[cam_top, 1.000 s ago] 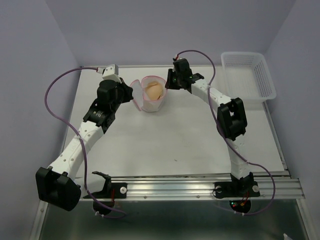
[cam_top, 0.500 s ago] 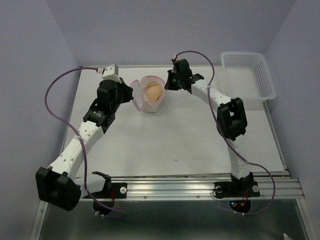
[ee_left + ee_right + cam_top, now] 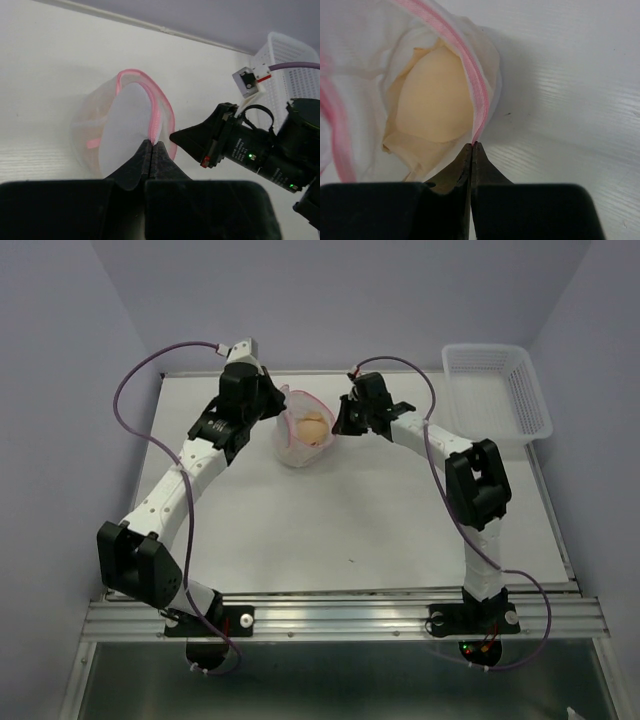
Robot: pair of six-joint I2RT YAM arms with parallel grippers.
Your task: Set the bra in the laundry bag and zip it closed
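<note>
The bag's lid flap is standing straight up and the tan bra (image 3: 312, 427) shows. Next, my left gripper folds the flap over to the bag's rim in my right gripper (image 3: 331, 421) before zipping.
The laundry bag (image 3: 300, 435) is a white mesh pouch with pink zipper edging, standing at the back middle of the table. The tan bra (image 3: 312, 428) lies inside it; its cup shows in the right wrist view (image 3: 435, 97). My left gripper (image 3: 151, 144) is shut on the pink edging of the bag's lid flap (image 3: 127, 130), on the bag's left side. My right gripper (image 3: 472, 145) is shut on the pink rim (image 3: 477, 100) of the bag's body, on its right side. The lid stands upright at the left side of the mouth, with the bra still showing.
A rigid white slotted basket (image 3: 497, 395) stands at the back right corner. The right arm's wrist (image 3: 260, 150) is close to the bag in the left wrist view. The back wall runs just behind the bag.
My left arm has swung back and to the right, carrying the lid flap toward the bag's mouth. The right gripper has shifted slightly right and down, still on the rim.
</note>
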